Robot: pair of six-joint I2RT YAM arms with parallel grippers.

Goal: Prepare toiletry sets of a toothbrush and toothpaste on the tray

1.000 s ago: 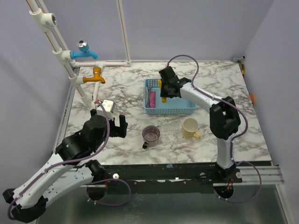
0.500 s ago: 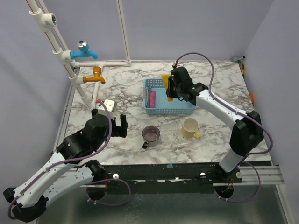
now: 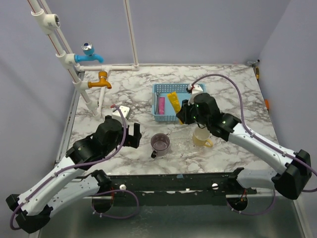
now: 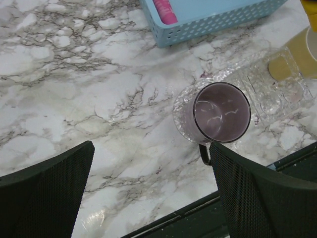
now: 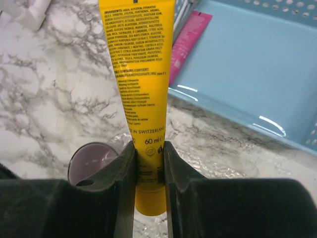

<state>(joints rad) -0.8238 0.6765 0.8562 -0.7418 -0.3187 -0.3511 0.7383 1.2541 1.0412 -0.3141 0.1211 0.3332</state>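
The yellow toothpaste is held by its end with the cap (image 5: pixel 150 202) in my right gripper. My open left gripper should keep moving toward the free flat end (image 3: pixel 172 96) until it closes there.
My right gripper (image 5: pixel 149 148) is shut on the capped end of the yellow toothpaste (image 5: pixel 141 74). In the top view this yellow toothpaste (image 3: pixel 173 101) slants over the front of the blue basket (image 3: pixel 157 118), with the right gripper (image 3: pixel 181 111) just behind the cream mug (image 3: pixel 201 135). The pink toothpaste (image 3: pixel 161 104) lies inside the basket. The clear plastic tray (image 3: pixel 184 144) carries a mauve cup (image 3: pixel 160 143) and the mug. My left gripper (image 4: pixel 148 173) is open and empty, high over the marble just left of the mauve cup (image 4: pixel 220 113). No toothbrush shows clearly.
A blue tap (image 3: pixel 91 55) and an orange tap (image 3: pixel 101 79) hang from white pipes at the back left. The table's near edge (image 4: pixel 198 210) runs in front of my left fingers. Grey walls close in the back and both sides.
My right arm has drawn back from deep in the basket toward the tray, carrying the yellow toothpaste with it. My left arm has shifted slightly right, toward the mauve cup.
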